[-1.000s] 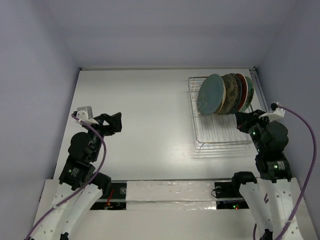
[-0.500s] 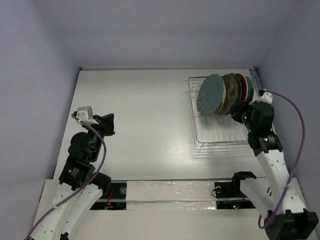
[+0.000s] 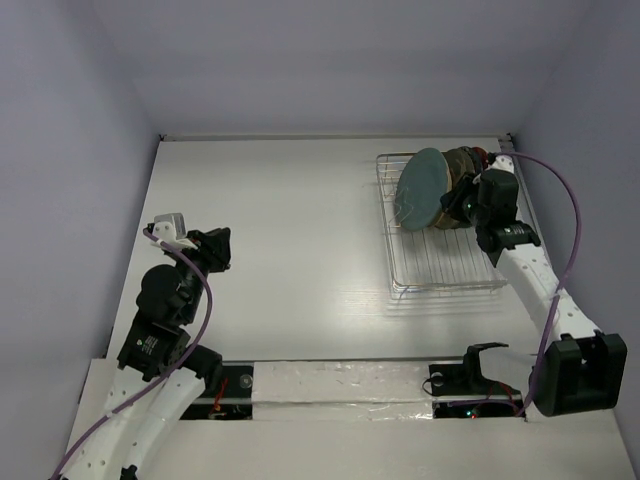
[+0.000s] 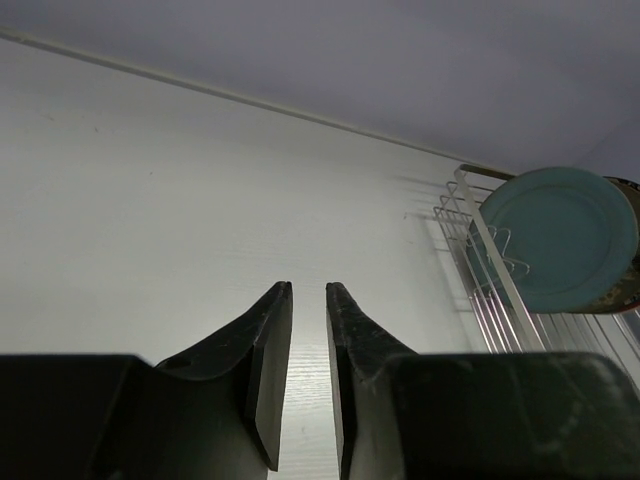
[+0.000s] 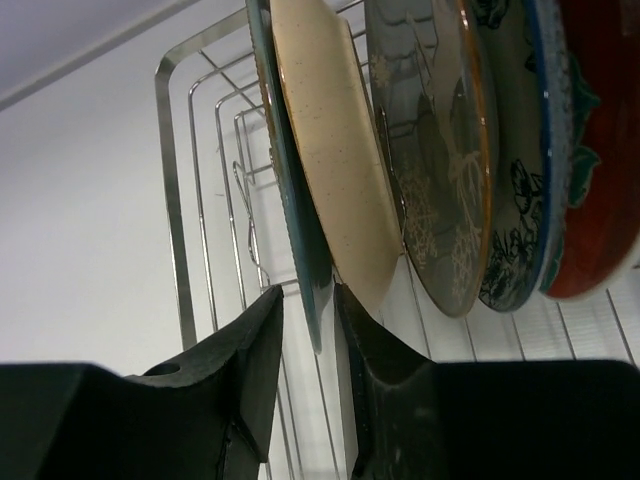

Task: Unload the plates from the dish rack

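Observation:
The teal plate's rim is too shallow at my right gripper's narrow opening, so next I keep the opening narrow and slide a finger further in beside the cream plate.
The dish rack stands at the right of the table with several plates upright at its far end. The teal plate is the leftmost. Behind it are a cream one, a dark brown patterned one, a white one with blue florals and a red one. My right gripper is open, one finger on each side of the teal plate's lower rim, with a gap on both sides. My left gripper hovers over bare table at the left, slightly open and holding nothing.
The rack's near half holds no plates, only wire dividers. The right arm stretches along the rack's right side, close to the right wall. A white table lies between the left gripper and the rack.
The right arm has reached forward from beside the rack to the plates, and its jaws have narrowed around the teal plate's rim. The left jaws have narrowed from wide to a slim gap.

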Robot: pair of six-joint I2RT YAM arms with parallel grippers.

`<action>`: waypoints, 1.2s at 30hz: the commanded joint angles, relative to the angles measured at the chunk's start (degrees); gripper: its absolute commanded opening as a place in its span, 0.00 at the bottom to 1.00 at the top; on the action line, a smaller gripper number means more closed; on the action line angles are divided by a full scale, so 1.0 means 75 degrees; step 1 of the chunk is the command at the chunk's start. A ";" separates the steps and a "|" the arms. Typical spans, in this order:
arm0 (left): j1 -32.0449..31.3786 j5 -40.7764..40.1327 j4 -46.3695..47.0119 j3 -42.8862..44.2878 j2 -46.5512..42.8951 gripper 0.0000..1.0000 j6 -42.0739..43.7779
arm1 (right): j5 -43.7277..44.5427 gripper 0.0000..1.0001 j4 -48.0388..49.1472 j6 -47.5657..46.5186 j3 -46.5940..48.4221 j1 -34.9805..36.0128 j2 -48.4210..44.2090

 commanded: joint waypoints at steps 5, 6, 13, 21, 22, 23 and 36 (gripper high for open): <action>0.0046 0.0025 0.0212 -0.0028 -0.0033 0.24 -0.0030 | 0.0176 0.31 0.0462 -0.0279 0.0630 0.0207 0.0489; 0.0046 0.0025 0.0212 -0.0029 -0.0056 0.26 -0.0042 | 0.0246 0.31 0.0438 -0.0291 0.0654 0.0207 0.0525; 0.0116 0.0025 0.0212 -0.0017 -0.0056 0.32 -0.0007 | 0.0480 0.22 0.0333 -0.0537 0.0806 0.0500 0.0782; 0.0117 0.0025 0.0224 -0.0040 -0.0068 0.33 -0.0030 | 0.1452 0.20 -0.0100 -0.0736 0.1321 0.1226 0.1591; 0.0117 0.0025 0.0247 -0.0029 -0.0080 0.33 -0.0030 | 0.1686 0.24 -0.0124 -0.0771 0.1391 0.1343 0.1684; 0.0117 0.0025 0.0236 -0.0040 -0.0068 0.33 -0.0030 | 0.1769 0.26 -0.0113 -0.0795 0.1485 0.1344 0.1755; 0.0187 0.0025 0.0236 -0.0040 -0.0080 0.34 -0.0030 | 0.2239 0.23 0.0438 -0.1145 0.1697 0.1660 0.2471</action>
